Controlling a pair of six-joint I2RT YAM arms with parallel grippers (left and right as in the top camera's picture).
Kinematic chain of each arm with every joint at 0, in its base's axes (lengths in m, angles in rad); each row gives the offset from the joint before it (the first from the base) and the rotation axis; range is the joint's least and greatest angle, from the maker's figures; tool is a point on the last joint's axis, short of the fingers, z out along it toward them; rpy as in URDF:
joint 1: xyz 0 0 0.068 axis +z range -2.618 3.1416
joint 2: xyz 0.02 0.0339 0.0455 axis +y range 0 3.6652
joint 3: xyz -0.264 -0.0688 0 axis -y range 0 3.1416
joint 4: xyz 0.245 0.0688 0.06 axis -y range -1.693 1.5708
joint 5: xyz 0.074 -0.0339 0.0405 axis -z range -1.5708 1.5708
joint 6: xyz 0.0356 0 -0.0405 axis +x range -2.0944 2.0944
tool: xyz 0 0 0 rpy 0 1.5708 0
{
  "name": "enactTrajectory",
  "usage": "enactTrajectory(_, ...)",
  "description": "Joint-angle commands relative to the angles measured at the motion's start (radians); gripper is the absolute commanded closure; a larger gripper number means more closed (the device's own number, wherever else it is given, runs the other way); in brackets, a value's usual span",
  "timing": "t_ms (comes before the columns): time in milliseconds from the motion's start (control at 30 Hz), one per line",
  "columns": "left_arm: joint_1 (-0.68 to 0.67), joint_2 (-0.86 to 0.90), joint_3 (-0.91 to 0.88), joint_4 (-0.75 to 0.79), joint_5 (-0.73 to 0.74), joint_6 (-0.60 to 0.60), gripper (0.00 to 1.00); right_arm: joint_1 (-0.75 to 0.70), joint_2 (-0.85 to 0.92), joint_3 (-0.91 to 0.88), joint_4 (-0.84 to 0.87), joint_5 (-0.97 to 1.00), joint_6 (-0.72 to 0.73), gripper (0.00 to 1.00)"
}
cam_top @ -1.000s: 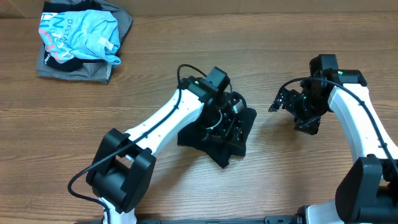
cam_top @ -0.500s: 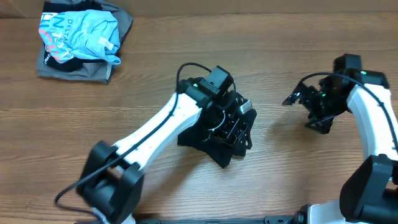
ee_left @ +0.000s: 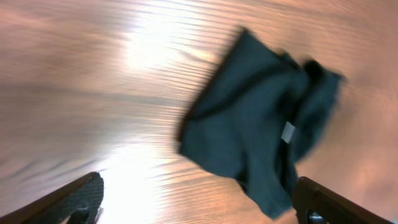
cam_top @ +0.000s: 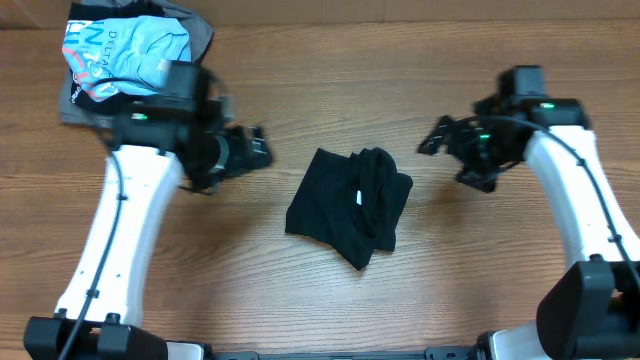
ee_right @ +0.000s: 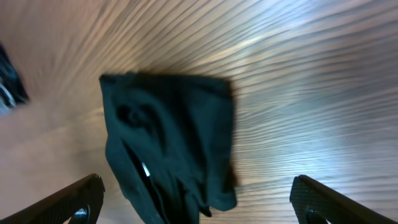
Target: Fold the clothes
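Note:
The black T-shirt's raised fold [cam_top: 375,185] is doubled over on my right gripper's side. Next, my right gripper pinches that fold [cam_top: 377,168] and pulls it open before folding.
The black T-shirt [cam_top: 348,205] lies folded into a small bundle in the middle of the table, its small white tag [cam_top: 356,197] showing. It also shows in the left wrist view [ee_left: 261,130] and in the right wrist view [ee_right: 168,137]. My left gripper [cam_top: 252,150] is open and empty, hovering to the left of the shirt and apart from it. My right gripper [cam_top: 447,150] is open and empty, to the right of the shirt and apart from it.
A light blue printed shirt [cam_top: 125,55] lies on a grey folded garment [cam_top: 125,105] at the back left corner. The wooden table [cam_top: 330,300] surrounds the black bundle.
My left gripper has let go of the black shirt and swung away to the left. My right gripper moved slightly back towards the left. The shirt stays put.

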Motion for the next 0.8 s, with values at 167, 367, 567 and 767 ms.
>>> enactTrajectory(167,0.137,0.079,-0.004,-0.097,-0.037,0.005,0.00,0.359,-0.004,0.029,0.064,0.333,0.205,0.00)
enactTrajectory(367,0.122,0.107,-0.004,-0.143,-0.037,0.029,0.00,0.467,0.087,0.027,0.087,0.439,0.259,0.00)
enactTrajectory(567,0.104,0.107,-0.008,-0.142,-0.037,0.041,0.00,0.472,0.160,0.027,0.097,0.434,0.270,0.12)
enactTrajectory(767,0.104,0.107,-0.008,-0.131,-0.037,0.041,0.00,0.473,0.166,0.027,0.114,0.431,0.275,0.14)
